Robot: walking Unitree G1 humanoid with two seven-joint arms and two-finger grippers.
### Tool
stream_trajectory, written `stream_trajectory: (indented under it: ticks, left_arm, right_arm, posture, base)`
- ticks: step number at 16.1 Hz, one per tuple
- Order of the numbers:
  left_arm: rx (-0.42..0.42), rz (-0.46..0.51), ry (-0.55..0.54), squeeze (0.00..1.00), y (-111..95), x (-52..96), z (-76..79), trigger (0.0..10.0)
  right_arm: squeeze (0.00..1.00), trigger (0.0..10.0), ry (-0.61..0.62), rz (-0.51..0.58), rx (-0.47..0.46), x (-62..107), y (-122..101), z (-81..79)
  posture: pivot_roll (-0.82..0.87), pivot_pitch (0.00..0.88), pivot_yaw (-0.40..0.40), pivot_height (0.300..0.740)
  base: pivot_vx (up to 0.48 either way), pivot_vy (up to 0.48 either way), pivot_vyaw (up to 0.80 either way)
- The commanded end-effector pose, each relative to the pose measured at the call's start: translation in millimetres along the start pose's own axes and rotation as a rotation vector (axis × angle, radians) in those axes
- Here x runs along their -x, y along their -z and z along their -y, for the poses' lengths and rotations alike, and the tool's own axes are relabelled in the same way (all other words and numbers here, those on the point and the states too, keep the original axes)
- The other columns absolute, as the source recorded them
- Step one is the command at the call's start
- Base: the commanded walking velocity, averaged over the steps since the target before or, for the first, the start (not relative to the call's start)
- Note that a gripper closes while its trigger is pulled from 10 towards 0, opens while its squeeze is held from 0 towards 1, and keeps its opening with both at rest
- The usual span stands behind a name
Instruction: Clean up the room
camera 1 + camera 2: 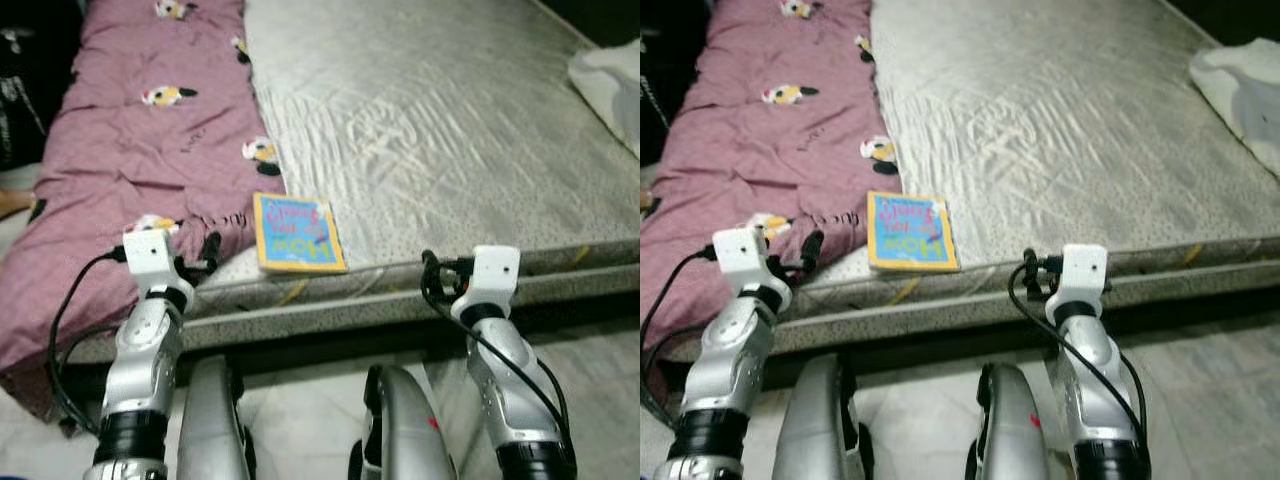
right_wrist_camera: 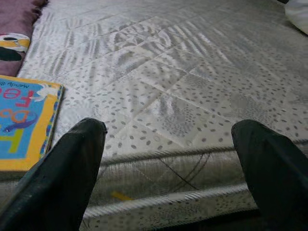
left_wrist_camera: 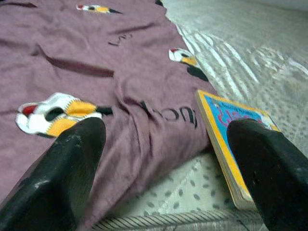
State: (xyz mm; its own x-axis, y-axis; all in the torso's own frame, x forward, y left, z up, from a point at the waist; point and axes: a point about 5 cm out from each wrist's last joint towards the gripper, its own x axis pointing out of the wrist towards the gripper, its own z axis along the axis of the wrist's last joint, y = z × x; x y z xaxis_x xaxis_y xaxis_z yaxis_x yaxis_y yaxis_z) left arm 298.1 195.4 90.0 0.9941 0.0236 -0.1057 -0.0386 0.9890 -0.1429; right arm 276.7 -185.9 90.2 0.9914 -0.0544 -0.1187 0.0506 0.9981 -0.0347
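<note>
My gripper is going to lift the children's book (image 1: 298,234), which shows a thick, straight edge (image 3: 221,153), so the book will stay stiff and shut when I lift it by that edge.
A children's book (image 1: 298,234) with a yellow border and blue cover lies flat on the grey mattress (image 1: 450,130), near its front edge. Beside it, a mauve blanket (image 1: 130,130) with cartoon prints covers the mattress's left side and hangs over the edge. My left gripper (image 1: 205,255) is held at the mattress edge, just left of the book. It is open and empty, with the blanket's hem between its spread fingers (image 3: 62,178) and the book (image 3: 231,139) by the right one. My right gripper (image 2: 168,163) is open too, empty, at the front edge to the right of the book (image 2: 24,125).
A white bundle of cloth (image 1: 610,75) lies at the mattress's far right. The bed frame's front rail (image 1: 400,305) runs across in front of my legs. Pale tiled floor (image 1: 300,420) lies below. Dark objects stand at the far left (image 1: 15,90).
</note>
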Motion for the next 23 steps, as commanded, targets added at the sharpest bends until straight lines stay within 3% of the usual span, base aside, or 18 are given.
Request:
stream_trajectory:
  ticks: [1, 4, 18, 23]
  left_arm:
    - [-0.005, 0.02, 0.007, 0.0, -3.3, -1.7, 0.4, 10.0]
    - [0.052, 0.04, 0.026, 0.0, -5.6, -0.9, 0.4, 10.0]
    - [0.083, 0.033, 0.061, 0.0, -1.7, -1.6, 10.7, 10.0]
    - [0.083, -0.047, 0.04, 0.0, 7.6, -2.6, 10.6, 10.0]
  right_arm:
    - [0.0, 10.0, 0.003, -0.002, 0.012, 1.6, -1.4, 2.0]
    - [0.0, 10.0, 0.006, -0.009, 0.011, 2.7, -0.3, 2.0]
    - [0.0, 10.0, -0.007, -0.009, 0.029, 2.0, -1.2, -0.8]
    - [0.0, 10.0, -0.004, -0.011, 0.029, 3.0, -0.9, 0.5]
  posture:
    - [-0.09, 0.143, -0.033, 0.543]
    - [-0.09, 0.152, -0.038, 0.543]
    - [-0.09, 0.179, -0.039, 0.543]
    - [-0.09, 0.174, -0.038, 0.543]
  base:
    - [0.0, 0.0, 0.0]
    - [0.0, 0.0, 0.0]
    - [0.286, 0.0, 0.0]
    - [0.0, 0.0, 0.0]
